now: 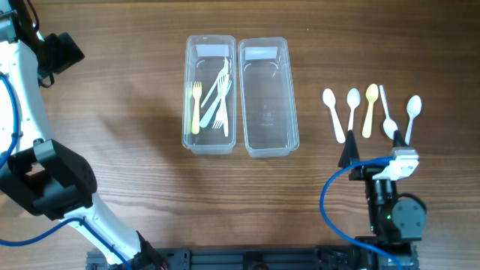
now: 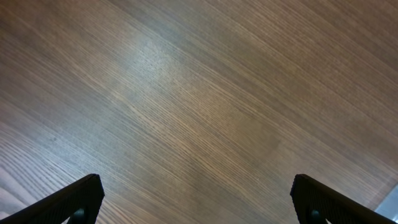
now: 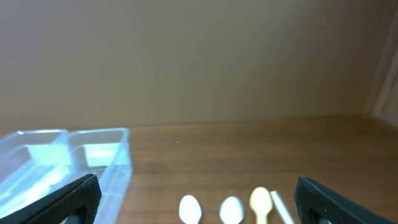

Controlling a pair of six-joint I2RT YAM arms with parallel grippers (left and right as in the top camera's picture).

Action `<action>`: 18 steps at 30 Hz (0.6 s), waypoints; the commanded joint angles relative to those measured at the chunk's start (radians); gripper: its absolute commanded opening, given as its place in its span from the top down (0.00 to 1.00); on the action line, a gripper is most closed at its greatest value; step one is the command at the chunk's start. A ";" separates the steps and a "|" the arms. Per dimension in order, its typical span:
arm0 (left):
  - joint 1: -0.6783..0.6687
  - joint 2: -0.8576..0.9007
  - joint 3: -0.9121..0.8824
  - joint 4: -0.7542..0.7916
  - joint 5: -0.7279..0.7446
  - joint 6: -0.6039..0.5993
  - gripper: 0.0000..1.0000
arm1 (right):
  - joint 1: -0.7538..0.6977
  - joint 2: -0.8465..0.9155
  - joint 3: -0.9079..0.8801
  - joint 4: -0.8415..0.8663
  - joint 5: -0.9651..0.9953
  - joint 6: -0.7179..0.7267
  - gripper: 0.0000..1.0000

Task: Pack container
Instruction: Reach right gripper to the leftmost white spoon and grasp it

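The spoons (image 1: 353,98) lie on the other side of the containers from the robot's left gripper, so the right gripper should pick them up and put them in the empty container (image 1: 268,105).
Two clear containers stand side by side at mid table. The left container (image 1: 189,112) holds several white forks and a yellow fork (image 1: 196,106). The right container (image 1: 292,112) is empty. Several spoons lie in a row to the right: white spoons (image 1: 332,112), a yellow spoon (image 1: 369,109) and a white spoon (image 1: 413,109) at the far end. My right gripper (image 1: 377,148) is open and empty, just in front of the spoons. In the right wrist view the gripper (image 3: 199,190) faces the white spoons (image 3: 189,208) and yellow spoon (image 3: 260,200). My left gripper (image 2: 199,186) is open over bare wood.
The left arm (image 1: 52,52) reaches along the far left side of the table. The right arm's base (image 1: 394,214) and blue cable sit at the front right. Both containers (image 3: 106,155) show at the left of the right wrist view.
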 commanded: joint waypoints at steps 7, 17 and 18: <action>0.005 -0.031 -0.003 0.003 -0.010 0.002 0.00 | -0.016 1.008 0.941 -0.351 -0.115 -0.177 0.00; 0.005 -0.031 -0.003 0.003 -0.010 0.002 0.00 | -0.029 1.530 1.413 -0.811 -0.085 -0.174 0.00; 0.005 -0.031 -0.003 0.003 -0.010 0.002 0.00 | -0.030 1.534 1.411 -0.826 -0.080 -0.174 0.00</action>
